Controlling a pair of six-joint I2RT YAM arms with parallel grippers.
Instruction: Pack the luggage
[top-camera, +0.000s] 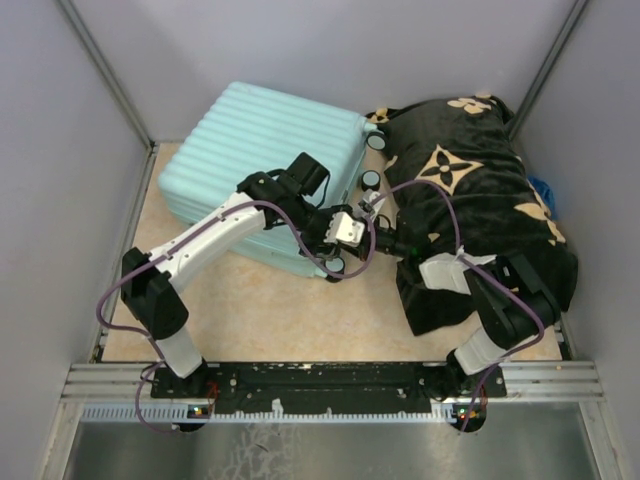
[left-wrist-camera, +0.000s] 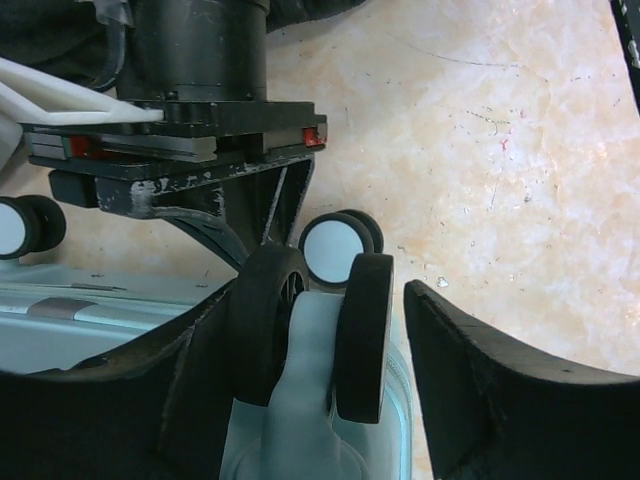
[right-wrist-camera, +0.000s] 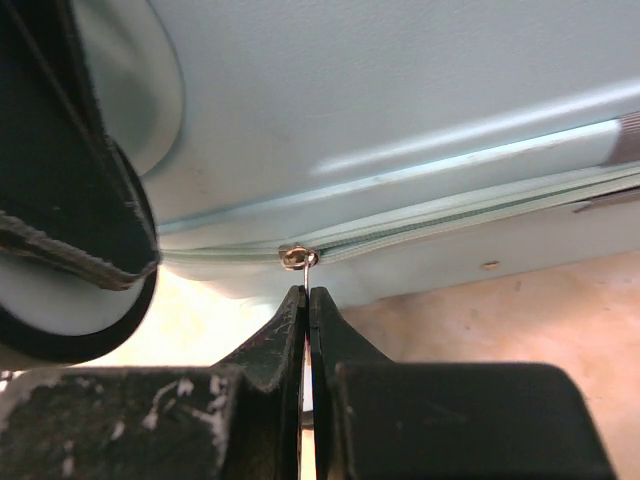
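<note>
The zip (right-wrist-camera: 430, 228) beyond the slider is open, so my right gripper should draw the zip pull toward the luggage's far wheels (top-camera: 372, 160) while my left gripper steadies the luggage's near corner.
The luggage (top-camera: 260, 140), a pale mint ribbed suitcase, lies flat and closed at the back left. My left gripper (top-camera: 335, 262) is at its near right corner. In the left wrist view it (left-wrist-camera: 325, 300) is open around a black twin wheel (left-wrist-camera: 360, 340); the left finger touches the wheel and the right finger (left-wrist-camera: 480, 380) stands clear. My right gripper (top-camera: 347, 238) is at the same side of the case. In the right wrist view it (right-wrist-camera: 307, 292) is shut on the thin metal zip pull (right-wrist-camera: 308, 275), below the slider (right-wrist-camera: 299, 258) on the zip line.
A black blanket with tan flower motifs (top-camera: 470, 200) lies heaped at the right, beside the case and under the right arm. Something blue (top-camera: 541, 190) shows behind it. Grey walls enclose the beige floor (top-camera: 270, 310). Other case wheels (top-camera: 371, 180) stick out towards the blanket.
</note>
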